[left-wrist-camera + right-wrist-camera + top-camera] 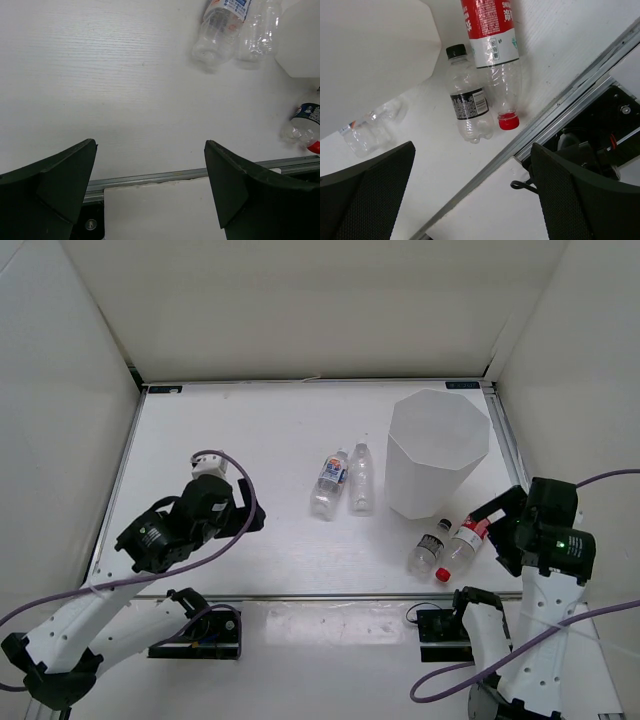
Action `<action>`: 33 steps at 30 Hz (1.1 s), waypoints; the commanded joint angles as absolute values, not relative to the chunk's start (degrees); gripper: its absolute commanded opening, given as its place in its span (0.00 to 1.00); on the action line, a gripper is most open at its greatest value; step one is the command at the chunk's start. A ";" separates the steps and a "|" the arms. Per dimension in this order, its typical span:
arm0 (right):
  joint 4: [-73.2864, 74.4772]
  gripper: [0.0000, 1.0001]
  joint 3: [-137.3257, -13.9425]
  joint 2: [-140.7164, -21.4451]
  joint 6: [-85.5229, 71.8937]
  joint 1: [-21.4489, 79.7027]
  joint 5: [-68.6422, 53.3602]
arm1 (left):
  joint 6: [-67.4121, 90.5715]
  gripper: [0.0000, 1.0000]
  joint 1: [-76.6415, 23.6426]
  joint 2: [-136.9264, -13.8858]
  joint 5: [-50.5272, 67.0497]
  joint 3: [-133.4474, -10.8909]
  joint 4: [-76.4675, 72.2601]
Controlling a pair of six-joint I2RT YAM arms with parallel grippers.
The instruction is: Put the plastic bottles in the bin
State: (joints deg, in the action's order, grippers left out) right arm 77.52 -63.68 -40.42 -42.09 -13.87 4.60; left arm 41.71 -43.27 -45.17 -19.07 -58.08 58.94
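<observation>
The red-capped bottle's width (460, 552) has my right gripper's open fingers lined up across it, so my right gripper continues down to the red label (473, 531) and closes there.
The white bin (438, 450) stands upright at the back right of the table. A blue-white labelled bottle (330, 483) and a nearly plain bottle (360, 478) lie side by side to its left. A black-capped bottle (430, 546) and a red-capped bottle (464, 542) lie side by side in front of the bin. My right gripper (500, 526) is open and empty, just right of that pair; its wrist view shows the black-capped bottle (468, 105), the red-capped bottle (495, 45) and the bin (375, 55). My left gripper (243, 508) is open and empty at the left.
A metal rail (330, 595) runs along the table's near edge, with the arm mounts (195, 632) below it. White walls enclose the table on the left, back and right. The left wrist view shows the two middle bottles (220, 30) far off.
</observation>
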 commanded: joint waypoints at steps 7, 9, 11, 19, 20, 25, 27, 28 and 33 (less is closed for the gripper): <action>72.96 1.00 -56.08 -45.96 -38.23 -13.71 2.02 | 43.77 1.00 -40.87 -54.57 -14.61 -60.03 60.82; 71.63 1.00 -54.32 -47.54 -39.89 -14.24 2.02 | 43.77 1.00 -40.17 -56.41 -13.10 -60.03 60.21; 71.02 1.00 -53.36 -51.04 -40.96 -14.77 0.80 | 45.97 1.00 -39.64 -56.95 -13.10 -59.42 60.21; 66.72 1.00 -51.59 -56.16 -46.05 -16.00 3.60 | 45.09 1.00 -37.88 -56.43 -12.57 -57.04 58.36; 66.10 1.00 -51.07 -56.68 -46.05 -16.61 3.60 | 44.48 1.00 -37.27 -55.90 -12.57 -57.04 58.36; 61.97 1.00 -48.26 -61.95 -46.58 -17.75 4.92 | 44.47 1.00 -36.74 -55.90 -12.57 -55.99 58.89; 59.69 1.00 -47.29 -63.89 -46.58 -17.75 4.92 | 44.47 1.00 -36.21 -55.90 -12.05 -55.99 58.89; 58.72 1.00 -46.33 -65.90 -46.58 -17.75 5.62 | 44.47 1.00 -36.21 -55.90 -12.04 -55.38 58.89; 51.61 1.00 -44.38 -73.02 -45.35 -19.86 3.16 | 43.33 1.00 -36.21 -55.90 -10.81 -54.84 58.89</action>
State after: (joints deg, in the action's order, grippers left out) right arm 57.49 -44.95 -70.61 -45.98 -18.87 3.86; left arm 44.49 -36.49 -56.97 -12.14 -55.20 59.35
